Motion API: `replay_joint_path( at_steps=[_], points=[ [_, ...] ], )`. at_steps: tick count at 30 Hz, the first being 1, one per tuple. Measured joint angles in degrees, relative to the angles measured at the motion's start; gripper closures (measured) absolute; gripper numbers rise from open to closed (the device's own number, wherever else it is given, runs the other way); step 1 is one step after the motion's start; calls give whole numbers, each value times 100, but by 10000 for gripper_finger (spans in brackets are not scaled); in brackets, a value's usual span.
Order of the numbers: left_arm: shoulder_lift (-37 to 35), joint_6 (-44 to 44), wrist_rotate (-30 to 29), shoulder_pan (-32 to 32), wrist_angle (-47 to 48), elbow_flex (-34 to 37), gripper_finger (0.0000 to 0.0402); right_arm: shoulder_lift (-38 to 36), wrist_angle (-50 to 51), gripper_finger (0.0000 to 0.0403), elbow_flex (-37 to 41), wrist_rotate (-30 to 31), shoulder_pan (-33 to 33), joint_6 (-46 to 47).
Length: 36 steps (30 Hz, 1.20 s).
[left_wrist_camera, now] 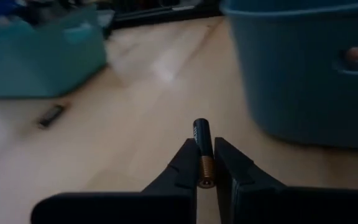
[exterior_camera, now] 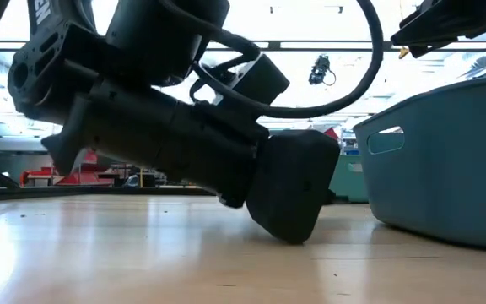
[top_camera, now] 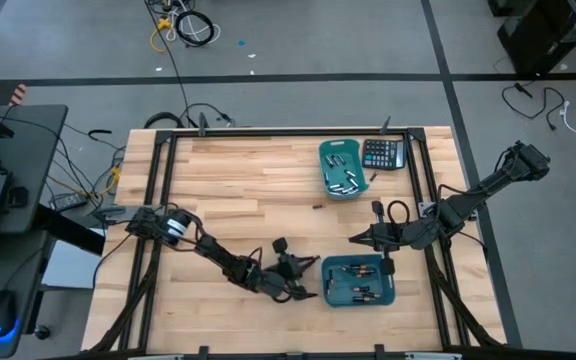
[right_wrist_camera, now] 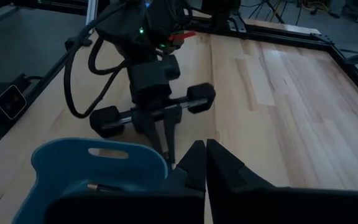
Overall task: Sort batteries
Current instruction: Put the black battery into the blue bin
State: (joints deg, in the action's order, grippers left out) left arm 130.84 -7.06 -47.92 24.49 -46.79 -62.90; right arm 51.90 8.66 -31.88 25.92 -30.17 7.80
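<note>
The robot's left gripper has the battery low outside the near bin's side (left_wrist_camera: 294, 87), so the robot should raise it clear and then hold out the battery's black end (left_wrist_camera: 201, 132) to the right gripper.
My left gripper (left_wrist_camera: 204, 163) is low over the table just left of the near teal bin (top_camera: 358, 281), shut on a small black battery (left_wrist_camera: 202, 134) with a copper end. The bin holds several batteries (top_camera: 361, 290). The far teal bin (top_camera: 342, 168) holds several more batteries (top_camera: 344, 180). A lone dark battery (left_wrist_camera: 50, 115) lies flat on the wood between the bins. My right gripper (top_camera: 353, 240) hangs shut and empty above the table, just beyond the near bin's far left corner; the right wrist view shows it above the bin's rim (right_wrist_camera: 98, 155). My left gripper pinches the battery between its two fingers (left_wrist_camera: 182, 165), holding its copper end (left_wrist_camera: 204, 174). The battery lies along the fingers, its black end sticking out past the tips. The fingers come from the table's left, slanting slightly down. I cannot tell whether the battery is clear of the table.
A black calculator (top_camera: 383, 153) lies at the far edge beside the far bin. The near bin's wall (left_wrist_camera: 303, 68) stands close on one side of my left gripper. Bare wood (top_camera: 238, 180) stretches across the table's left and middle. Black frame rails (top_camera: 158, 200) run along the table's edges.
</note>
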Motion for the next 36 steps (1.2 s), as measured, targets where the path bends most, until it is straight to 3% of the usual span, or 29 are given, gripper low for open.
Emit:
replay_joint_path(
  at_steps=[6, 10, 16, 21, 27, 32, 36],
  points=[
    [-318, 374, -1044, -15, -69, 115, 383, 0, -77, 402, 0, 150, 114, -148],
    [-765, 535, -1858, -13, -117, 458, 384, -67, -737, 402, 0, 154, 316, -631],
    [-1733, 1186, -2027, -124, -490, 1039, 385, -278, -2512, 403, 0, 518, 1065, -1892],
    [-2598, 1901, -1399, -162, -782, 1348, 385, -457, -2491, 403, -7, 140, 1714, -2023],
    [-3176, 2477, 696, -487, -901, 1537, 384, -263, -2029, 403, 0, -2227, 2052, -1804],
    [-3185, 3028, 1668, -825, -1515, 1558, 383, 10, -2812, 400, 2, -2450, 1956, -2178],
    [-3186, 3355, 1985, -932, -1875, 1557, 383, 241, -3588, 386, 2, -2463, 1893, -2575]
  ],
)
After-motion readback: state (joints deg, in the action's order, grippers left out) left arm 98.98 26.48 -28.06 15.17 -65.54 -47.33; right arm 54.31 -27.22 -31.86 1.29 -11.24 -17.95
